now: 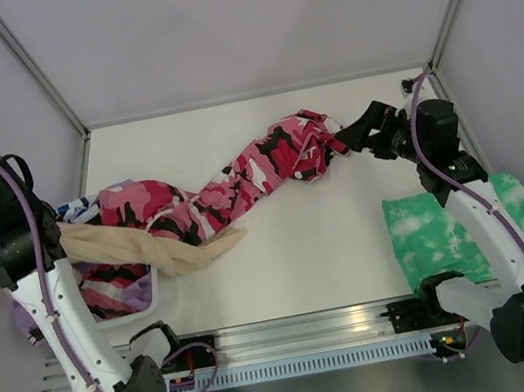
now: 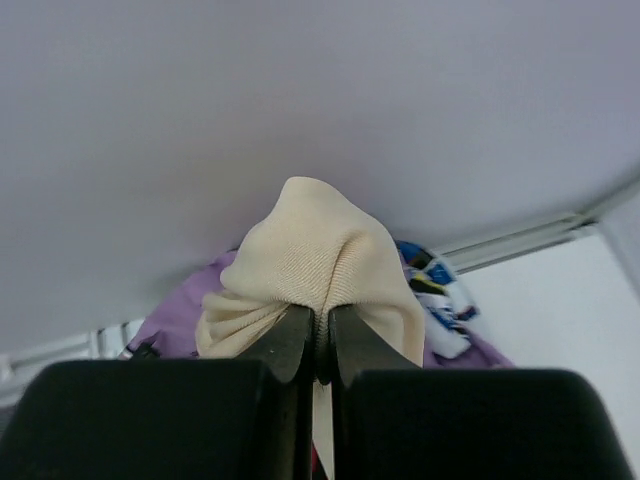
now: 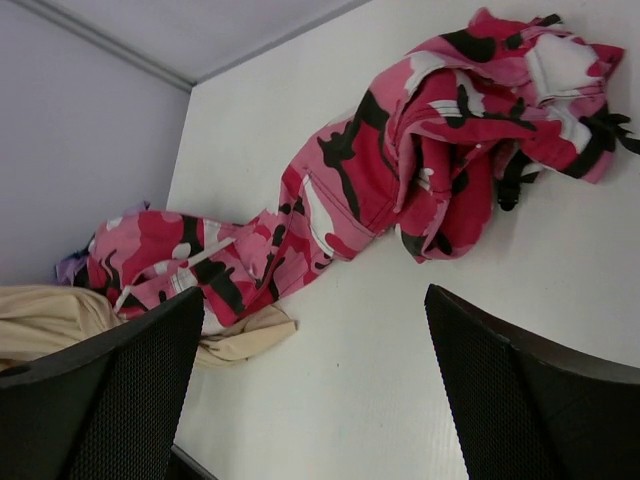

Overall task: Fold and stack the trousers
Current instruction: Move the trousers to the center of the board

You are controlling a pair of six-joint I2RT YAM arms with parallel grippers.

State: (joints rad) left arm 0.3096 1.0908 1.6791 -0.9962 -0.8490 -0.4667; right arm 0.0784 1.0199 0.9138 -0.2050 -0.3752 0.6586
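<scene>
The beige garment stretches from the basket over the camouflage trousers, so the robot's left gripper should first grab its loose end (image 1: 209, 252) and put that in the basket.
The pink, red, white and black camouflage trousers (image 1: 240, 185) lie crumpled in a long diagonal across the table, from the pile at the left to a bunched end at the back right; the right wrist view shows them too (image 3: 350, 180). My right gripper (image 1: 346, 132) hovers open just right of that bunched end, nothing between its fingers (image 3: 312, 295). My left gripper (image 2: 320, 320) is shut on a fold of a beige garment (image 2: 320, 250), lifted at the left. That beige garment (image 1: 175, 250) trails across the trousers' left part.
A green-and-white tie-dye garment (image 1: 431, 232) lies flat at the front right, under the right arm. Lilac cloth (image 2: 180, 320) and a colourful printed cloth (image 2: 440, 290) sit in the pile at the left (image 1: 122, 292). Walls enclose the table on three sides.
</scene>
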